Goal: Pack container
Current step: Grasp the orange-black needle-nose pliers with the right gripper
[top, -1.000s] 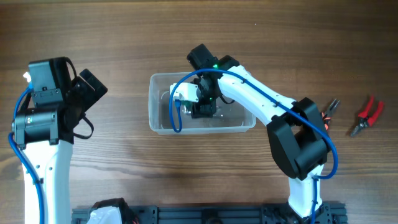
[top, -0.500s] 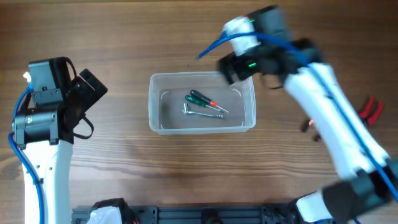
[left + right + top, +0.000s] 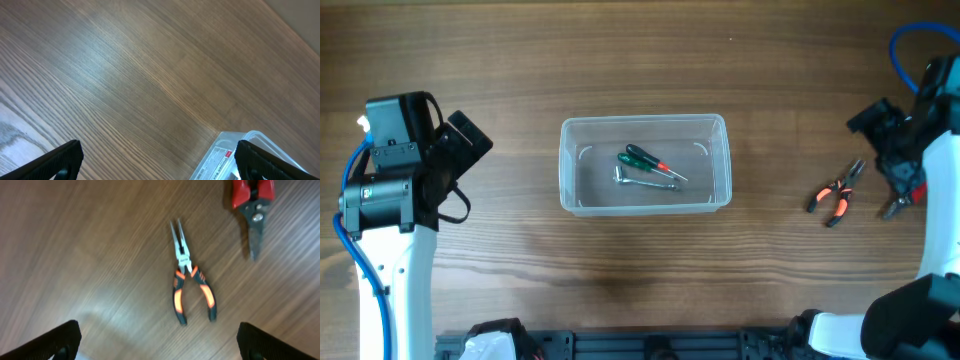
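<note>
I should lower my right gripper next until its fingers straddle a handle (image 3: pixel 819 199), then close, as they stand open across the pliers' handles (image 3: pixel 830 202), clear of the red-handled cutters.
The clear plastic container (image 3: pixel 645 165) sits mid-table; inside lie two green-handled screwdrivers (image 3: pixel 648 159) and a small metal wrench (image 3: pixel 642 180). Its corner shows in the left wrist view (image 3: pixel 235 155). Orange-and-black needle-nose pliers (image 3: pixel 835 195) lie on the table to the right, and also show in the right wrist view (image 3: pixel 189 277). Red-handled cutters (image 3: pixel 253 202) lie beside them. My right gripper (image 3: pixel 157 340) is open and empty, above the pliers. My left gripper (image 3: pixel 160 160) is open and empty, left of the container.
The red cutters (image 3: pixel 905 200) are partly hidden under my right arm (image 3: pixel 920 150) at the table's right edge. My left arm (image 3: pixel 400 180) stands at the far left. A dark rail (image 3: pixel 650 345) runs along the front edge.
My right arm has left the container and swung right to above the pliers and cutters. The screwdrivers and wrench stay in the container. The left arm has not moved.
</note>
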